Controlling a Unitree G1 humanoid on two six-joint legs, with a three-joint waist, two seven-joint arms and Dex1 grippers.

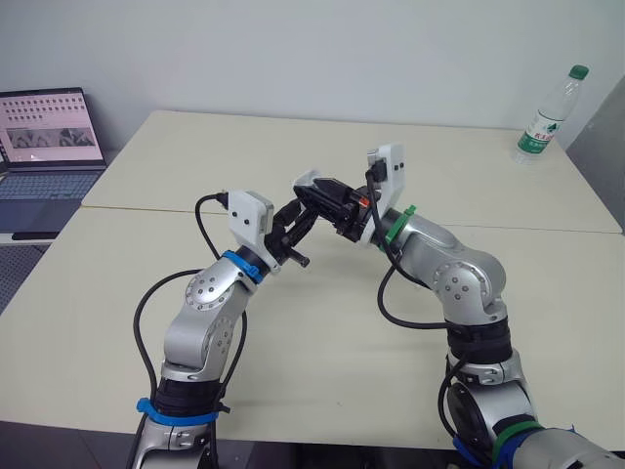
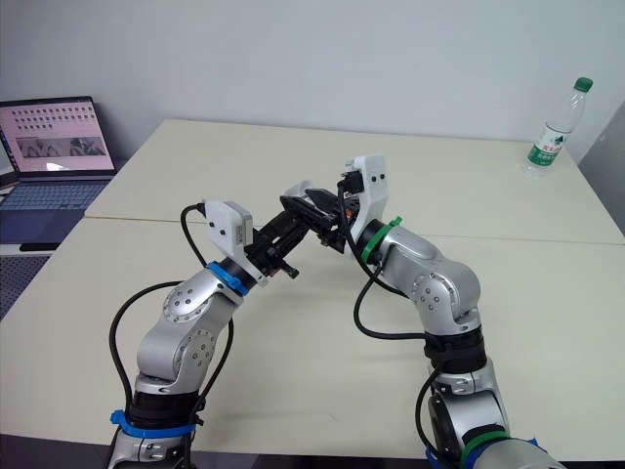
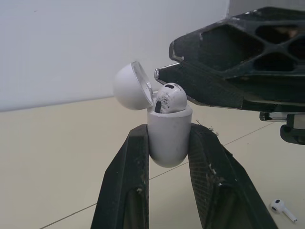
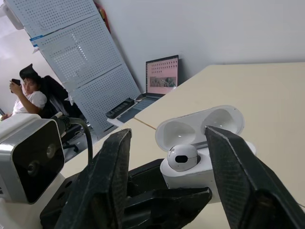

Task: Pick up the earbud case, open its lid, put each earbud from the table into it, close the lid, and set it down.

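The case lid (image 4: pixel 200 125) will swing shut over the earbud heads that stick out when I push the lid, because rounded hollows (image 4: pixel 178 133) line the open lid.
My left gripper (image 3: pixel 169 130) is shut on the body of the white earbud case (image 3: pixel 169 143) and holds it upright above the table. The case lid (image 3: pixel 131 86) is hinged open. One white earbud (image 3: pixel 171 98) sits partly in a slot, its head sticking out. My right gripper (image 4: pixel 168 131) is open, with one finger on each side of that earbud and its tips right by it. Both grippers meet over the middle of the table (image 1: pixel 312 195). A second earbud (image 3: pixel 282 209) lies loose on the tabletop below.
A laptop (image 1: pixel 49 147) stands open off the table's far left. A plastic water bottle (image 1: pixel 549 115) stands at the far right corner. A seam (image 1: pixel 508 227) runs across the beige tabletop. A person (image 4: pixel 28 93) sits by a pegboard in the background.
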